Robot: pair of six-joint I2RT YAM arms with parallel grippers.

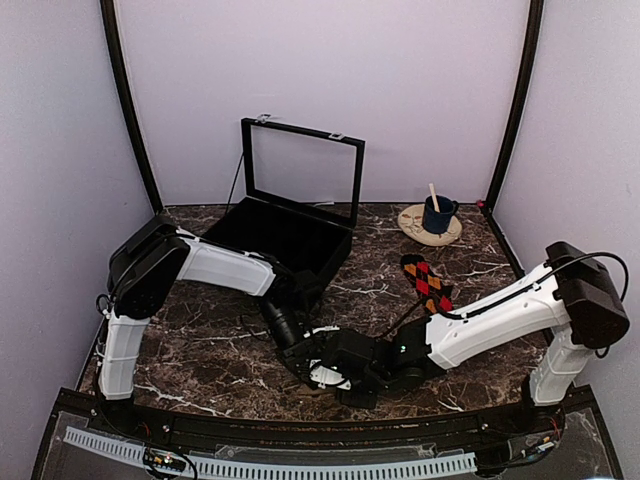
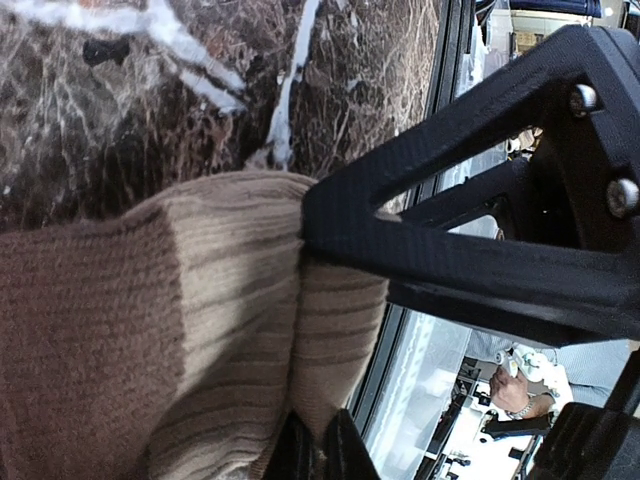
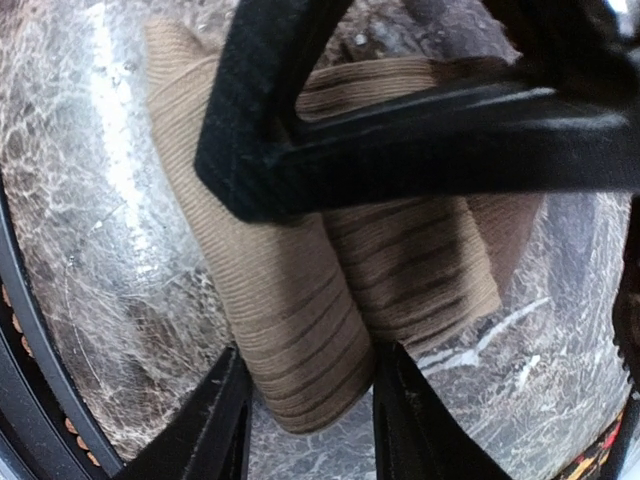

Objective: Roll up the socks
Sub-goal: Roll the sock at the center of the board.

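The folded tan cuff's tip sticks out past my left gripper, so next my left gripper moves back and grips the cuff nearer that tip before rolling.
The socks lie on the marble table, and a separate black and red-orange argyle sock shows right of centre. The tan ribbed socks run under both grippers near the front. In the left wrist view the tan socks fill the lower left, and my left gripper is shut, pinching a thin fold of the fabric. In the right wrist view my right gripper has its fingers on both sides of one folded tan cuff of the socks, touching it. From above, the left gripper and right gripper meet over the tan socks.
A black box with its lid raised stands at the back left, close behind the left arm. A blue mug with a stick in it sits on a round coaster at the back right. The table's front rail is just below the grippers.
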